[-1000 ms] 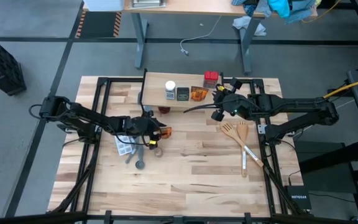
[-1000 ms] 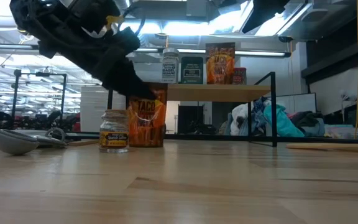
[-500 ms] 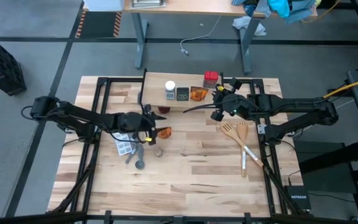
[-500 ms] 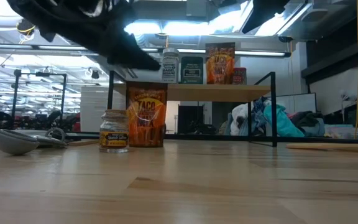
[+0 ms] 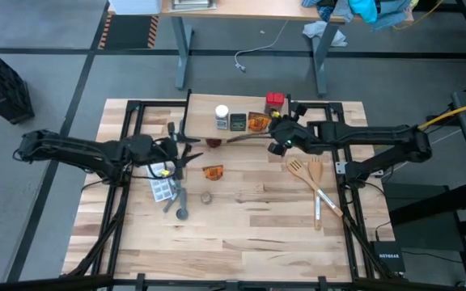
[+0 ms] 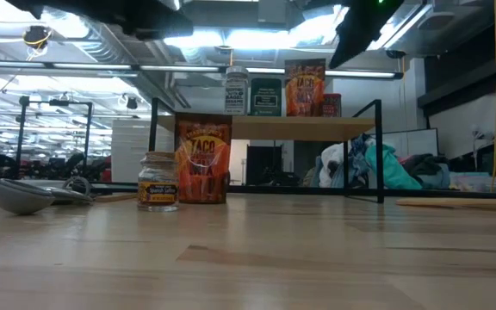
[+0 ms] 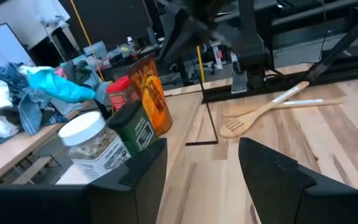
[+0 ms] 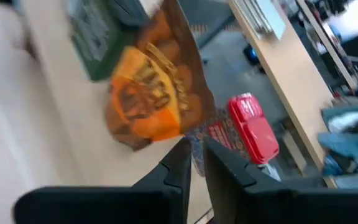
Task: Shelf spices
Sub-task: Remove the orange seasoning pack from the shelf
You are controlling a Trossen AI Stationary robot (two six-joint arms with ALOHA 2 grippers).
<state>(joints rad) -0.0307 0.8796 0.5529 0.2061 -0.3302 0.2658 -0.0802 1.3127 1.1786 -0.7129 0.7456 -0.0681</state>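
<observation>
My right gripper is closed next to the shelved orange packet's edge [image 8: 178, 129]. It should open, move outward and straddle the packet from above to lift it off.
The shelf [image 5: 241, 133] stands at the table's far middle and bears a white-capped jar [image 5: 222, 117], a dark tin [image 5: 238, 122], an orange packet [image 5: 257, 123] and a red-topped box [image 5: 275, 101]. In front of it a second orange packet [image 6: 202, 159] stands upright on its bottom edge on the table. A small jar [image 6: 158, 181] stands beside that packet. My left gripper [image 5: 188, 151] [image 7: 204, 168] hangs open and empty, left of the shelf and above the table. My right gripper [image 8: 196, 163] [image 5: 277, 121] is nearly shut and empty, in the air by the shelf's front edge, pointing at the shelved packet [image 8: 151, 102].
Two wooden spatulas [image 5: 314, 182] lie at the table's right. A pale grey utensil [image 5: 172, 198] [image 6: 20, 194] and a small white tray piece [image 5: 162, 187] lie left of the small jar. Black frame rails [image 5: 128, 162] run along both sides of the table.
My left gripper was at the orange packet on the table. It has since risen and drawn back toward the table's left edge, leaving the packet standing upright beside the small jar. My right gripper has shifted a little toward the table's left, along the shelf's front.
</observation>
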